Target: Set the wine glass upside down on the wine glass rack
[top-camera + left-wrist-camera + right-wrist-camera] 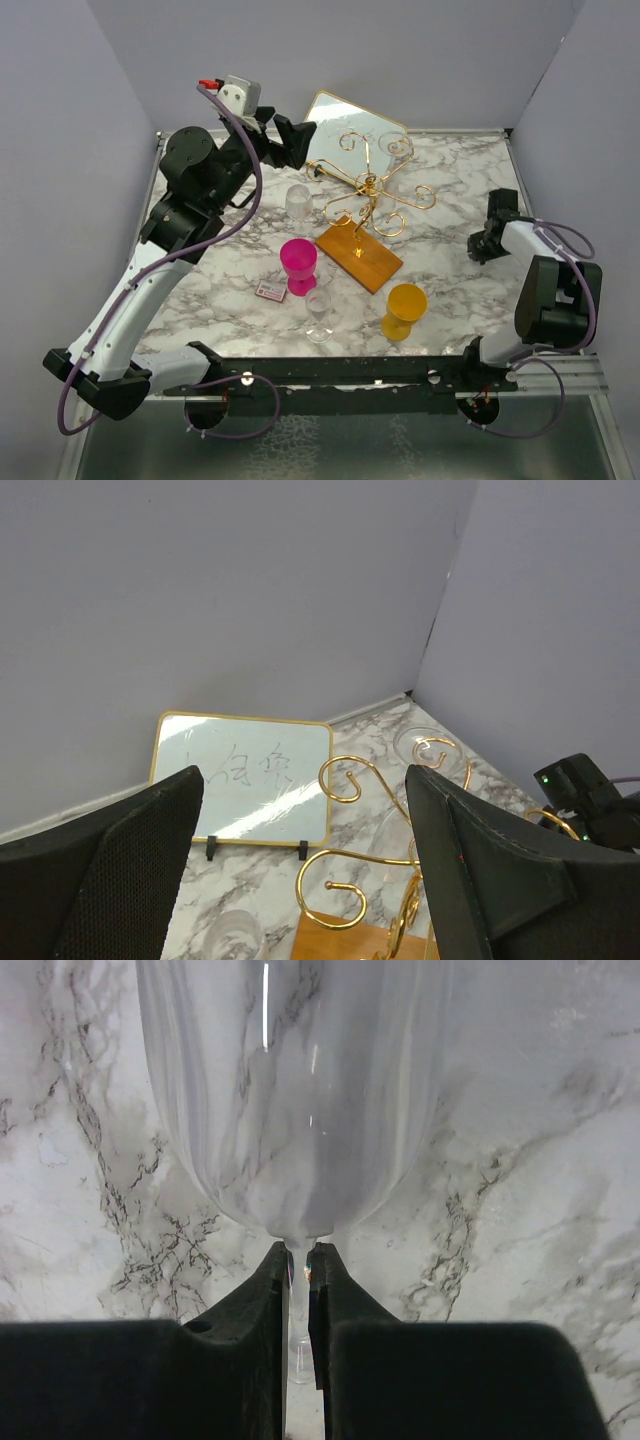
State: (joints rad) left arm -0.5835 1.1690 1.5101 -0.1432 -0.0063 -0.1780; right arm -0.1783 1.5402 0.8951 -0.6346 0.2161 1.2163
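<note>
My right gripper has hold of the wine glass's stem (301, 1245) and leaves the bowl (295, 1100) free. My open left gripper should keep coming closer until it closes on the bowl.
In the right wrist view, a clear wine glass (295, 1090) fills the top of the frame over the marble. My right gripper (300, 1255) is shut on its thin stem just under the bowl. From above, that gripper (487, 240) sits low at the table's right side, and the glass in it is too faint to make out. The wine glass rack (370, 190), gold scrolled wire on an orange-brown wooden base (360, 255), stands mid-table. One clear glass (400, 148) is at its far arm. My left gripper (295, 140) hovers open, back-left of the rack (345, 865), holding nothing.
A gold-framed whiteboard (345, 112) leans against the back wall. A pink goblet (298, 262), a yellow goblet (405, 305), a clear wine glass (319, 312) and a clear tumbler (299, 202) stand around the rack. A small card (271, 291) lies by the pink goblet.
</note>
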